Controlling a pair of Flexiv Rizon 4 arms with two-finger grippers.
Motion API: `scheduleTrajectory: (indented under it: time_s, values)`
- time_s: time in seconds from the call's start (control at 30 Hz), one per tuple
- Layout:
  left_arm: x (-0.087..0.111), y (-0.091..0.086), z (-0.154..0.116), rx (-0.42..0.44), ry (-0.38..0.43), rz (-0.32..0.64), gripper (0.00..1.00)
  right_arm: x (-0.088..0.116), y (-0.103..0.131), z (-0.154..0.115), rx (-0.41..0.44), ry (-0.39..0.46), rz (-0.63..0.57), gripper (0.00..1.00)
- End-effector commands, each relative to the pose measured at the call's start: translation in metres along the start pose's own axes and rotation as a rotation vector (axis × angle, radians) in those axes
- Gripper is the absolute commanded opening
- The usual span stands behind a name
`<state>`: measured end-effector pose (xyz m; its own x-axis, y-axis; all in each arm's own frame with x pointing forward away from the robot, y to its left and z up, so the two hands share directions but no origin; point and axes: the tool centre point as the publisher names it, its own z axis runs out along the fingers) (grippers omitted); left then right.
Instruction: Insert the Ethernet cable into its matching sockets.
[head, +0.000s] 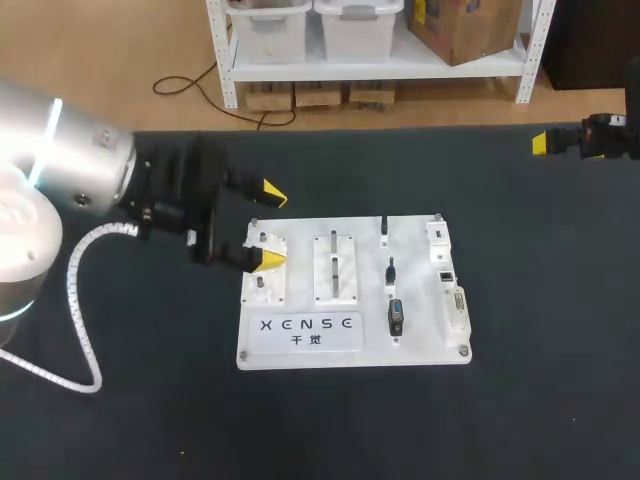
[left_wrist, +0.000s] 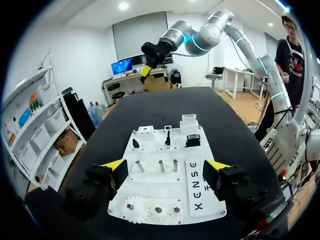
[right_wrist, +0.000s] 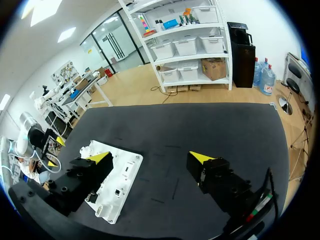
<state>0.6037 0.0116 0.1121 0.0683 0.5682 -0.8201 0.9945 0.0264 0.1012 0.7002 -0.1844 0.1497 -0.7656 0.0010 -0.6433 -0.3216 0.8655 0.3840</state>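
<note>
I can see that the thin dark Ethernet plug (head: 390, 270) stands in a white holder (head: 390, 288), so the plug will come out and the holder will stay behind when I lift the plug.
A white practice board (head: 350, 340) lies mid-table. Short black plugs (head: 396, 318) stand on its right half, and small socket blocks (head: 446, 270) line its right edge; I cannot tell which plug is the Ethernet one. My left gripper (head: 268, 226) hangs open over the board's left end. In the left wrist view, gears (left_wrist: 150, 211) and pegs (left_wrist: 161, 165) lie between its open fingers (left_wrist: 116, 165), with the plugs (left_wrist: 167, 140) farther ahead. My right gripper (head: 548, 142) is at the far right of the table, off the board. It is open and empty (right_wrist: 150, 158), with the board (right_wrist: 125, 172) beside one finger.
A black mat (head: 540, 300) covers the table. The board's left part carries a gear block (head: 265, 270) and a peg block (head: 335, 268). My right arm (left_wrist: 200, 37) arches above the table's far end in the left wrist view.
</note>
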Motion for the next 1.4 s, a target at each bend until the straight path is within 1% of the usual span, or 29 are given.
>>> scheduleTrajectory:
  time_s: [0.03, 0.3, 0.43, 0.8, 0.83, 0.9, 0.93, 0.97, 1.07, 1.17, 1.2, 1.27, 1.4]
  values:
    - [0.007, -0.005, 0.009, -0.019, 0.006, -0.013, 1.0, 0.0, 0.0, 0.0, -0.002, 0.001, 0.0, 1.0]
    - [0.014, -0.012, 0.014, -0.03, 0.042, -0.043, 1.0, 0.0, 0.0, 0.0, -0.002, 0.001, 0.0, 1.0]
    - [0.017, -0.01, 0.015, -0.049, 0.058, -0.106, 1.0, 0.0, 0.0, 0.0, -0.002, 0.001, 0.0, 1.0]
    - [0.017, -0.01, 0.015, -0.049, 0.058, -0.106, 1.0, 0.0, 0.0, 0.0, -0.002, 0.001, 0.0, 1.0]
    - [0.017, -0.01, 0.015, -0.049, 0.058, -0.106, 1.0, 0.001, 0.001, 0.001, 0.033, 0.029, -0.002, 1.0]
    - [0.017, -0.01, 0.015, -0.049, 0.058, -0.106, 1.0, 0.001, 0.015, 0.007, 0.052, 0.072, -0.007, 1.0]
    - [0.017, -0.01, 0.015, -0.049, 0.058, -0.106, 1.0, 0.001, 0.026, 0.011, 0.046, 0.076, -0.018, 1.0]
    - [0.017, -0.01, 0.015, -0.049, 0.058, -0.106, 1.0, 0.002, 0.037, 0.016, 0.066, 0.116, -0.01, 1.0]
    - [0.017, -0.01, 0.015, -0.049, 0.058, -0.106, 1.0, 0.006, 0.077, 0.032, 0.049, 0.147, -0.013, 1.0]
    - [0.017, -0.01, 0.015, -0.049, 0.058, -0.106, 1.0, 0.015, 0.113, 0.045, 0.085, 0.216, -0.036, 1.0]
    - [0.017, -0.01, 0.015, -0.049, 0.058, -0.106, 1.0, 0.019, 0.123, 0.05, 0.091, 0.232, -0.026, 1.0]
    - [0.017, -0.01, 0.015, -0.049, 0.058, -0.106, 1.0, 0.028, 0.14, 0.056, 0.117, 0.264, -0.011, 1.0]
    - [0.017, -0.01, 0.015, -0.049, 0.058, -0.106, 1.0, 0.051, 0.161, 0.072, 0.146, 0.315, 0.034, 1.0]
